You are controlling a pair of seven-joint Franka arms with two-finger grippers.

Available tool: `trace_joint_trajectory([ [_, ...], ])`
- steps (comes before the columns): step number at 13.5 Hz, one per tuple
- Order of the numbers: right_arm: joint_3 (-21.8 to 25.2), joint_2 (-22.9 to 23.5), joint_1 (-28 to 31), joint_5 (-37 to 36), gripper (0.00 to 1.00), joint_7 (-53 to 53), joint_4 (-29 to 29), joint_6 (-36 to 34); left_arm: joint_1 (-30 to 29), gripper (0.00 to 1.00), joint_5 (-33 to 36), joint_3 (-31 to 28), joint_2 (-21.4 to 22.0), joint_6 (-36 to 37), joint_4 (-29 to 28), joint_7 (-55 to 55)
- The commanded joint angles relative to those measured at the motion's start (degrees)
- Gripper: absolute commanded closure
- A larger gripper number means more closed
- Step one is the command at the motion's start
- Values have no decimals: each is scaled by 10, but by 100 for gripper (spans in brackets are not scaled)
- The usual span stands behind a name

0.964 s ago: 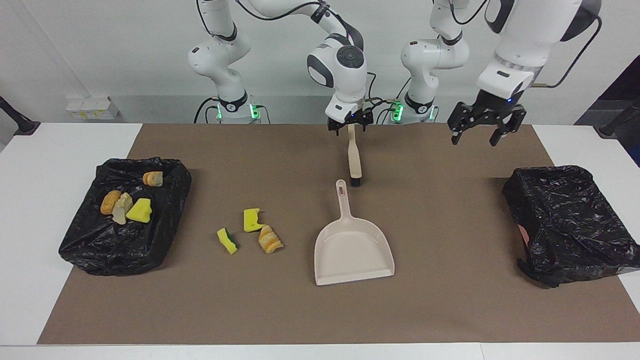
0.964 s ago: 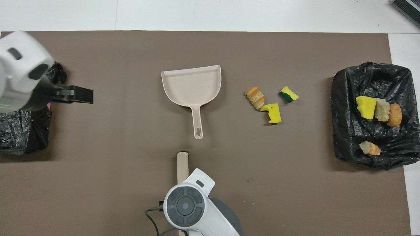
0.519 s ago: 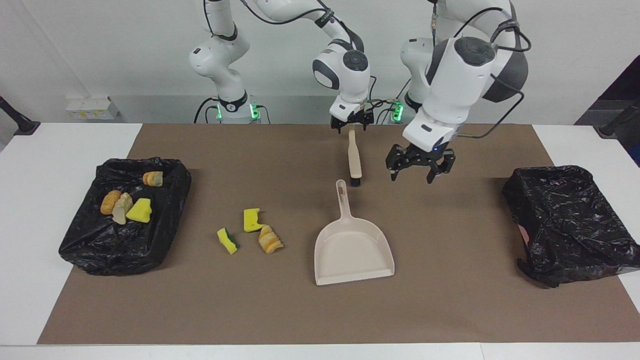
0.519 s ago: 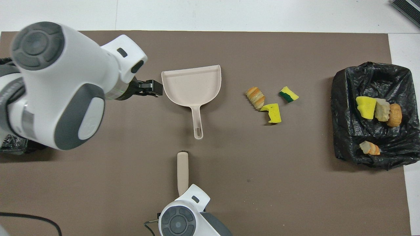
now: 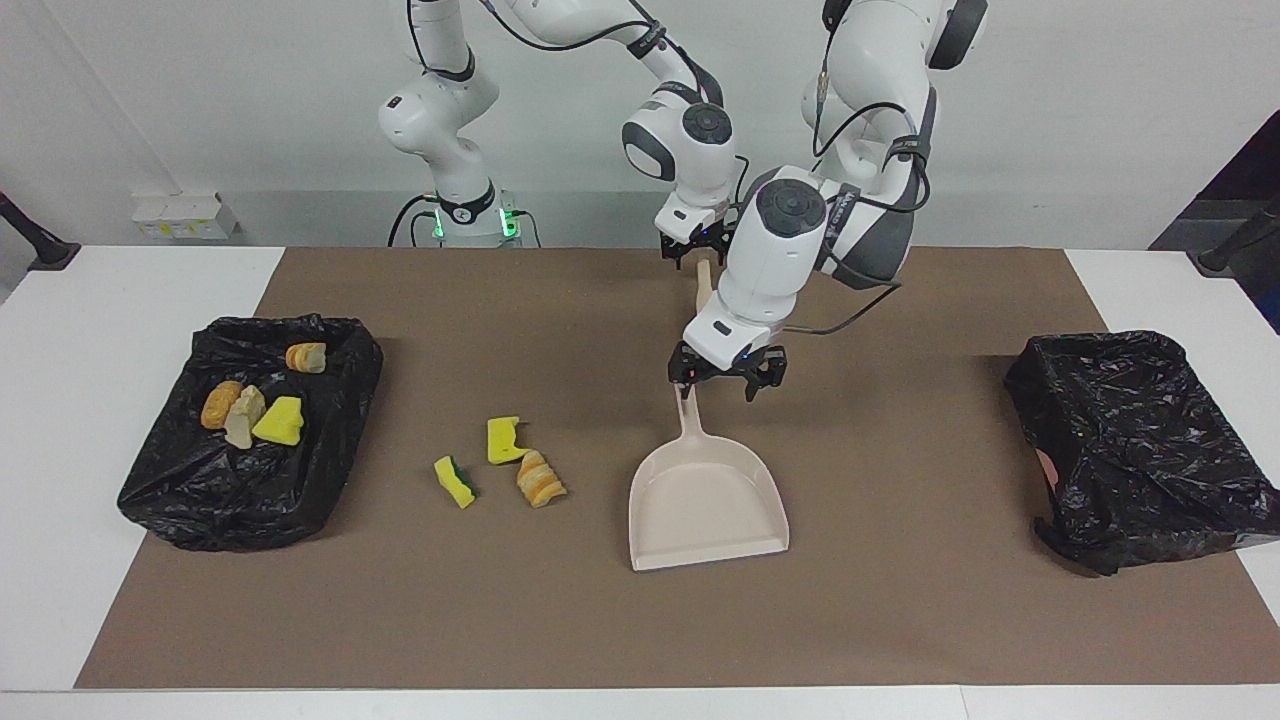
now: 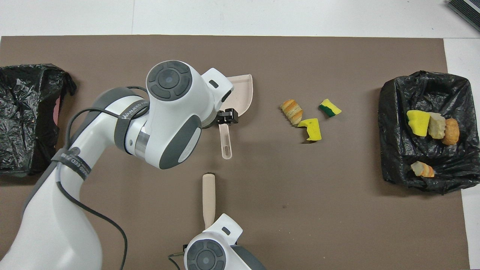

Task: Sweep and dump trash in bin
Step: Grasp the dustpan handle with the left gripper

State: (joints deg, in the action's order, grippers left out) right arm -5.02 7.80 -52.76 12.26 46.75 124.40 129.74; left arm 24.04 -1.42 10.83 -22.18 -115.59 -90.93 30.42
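The dustpan's wide edge point(image 5: 710, 558) is pointing past the scraps, so next my left gripper grabs the dustpan's handle point(image 5: 690, 414) and turns the dustpan toward the scraps before my right gripper sweeps.
Three scraps of trash lie on the brown mat: a yellow sponge point(image 5: 505, 440) point(image 6: 311, 128), a green-backed sponge point(image 5: 455, 481) point(image 6: 330, 107) and a bread-like lump point(image 5: 541, 478) point(image 6: 292, 111). Several more scraps point(image 5: 250, 410) lie in the black-lined bin point(image 5: 190, 490) point(image 6: 423, 86) at the right arm's end. The beige dustpan point(image 5: 705, 500) point(image 6: 243, 90) lies flat beside the loose scraps. My left gripper point(image 5: 717, 381) point(image 6: 226, 118) is open, low over the dustpan's handle point(image 6: 225, 144). My right gripper point(image 5: 697, 248) is open around the end of the brush point(image 6: 208, 197), which the left arm mostly hides in the facing view.
A second crumpled black bag point(image 5: 1140, 440) point(image 6: 26, 116) sits at the left arm's end of the mat. White table point(image 5: 100, 300) surrounds the brown mat point(image 5: 900, 620).
My left arm has swung from above the black bag at its own end to the middle and come down over the dustpan's handle. My right gripper and the brush have barely moved.
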Motion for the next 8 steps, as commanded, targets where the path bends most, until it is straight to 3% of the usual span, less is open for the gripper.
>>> trace_joint_trajectory([
  [1,1,-14,-2,-11,58,17,16,17,19,0,1,-8,9,-31,-42,25],
  [2,1,-12,-2,-11,76,22,12,17,20,0,1,-8,7,-43,-52,44],
  [3,2,-9,-2,-11,86,27,2,16,37,0,1,-9,-1,-46,-52,66],
  [4,2,-3,-1,-11,86,33,-8,13,42,0,2,-9,-14,-47,-52,71],
  [6,2,1,0,-12,100,42,-15,12,47,0,1,-8,-15,-42,-56,73],
  [8,2,0,0,-12,100,42,-14,10,45,0,1,-8,-13,-47,-70,73],
])
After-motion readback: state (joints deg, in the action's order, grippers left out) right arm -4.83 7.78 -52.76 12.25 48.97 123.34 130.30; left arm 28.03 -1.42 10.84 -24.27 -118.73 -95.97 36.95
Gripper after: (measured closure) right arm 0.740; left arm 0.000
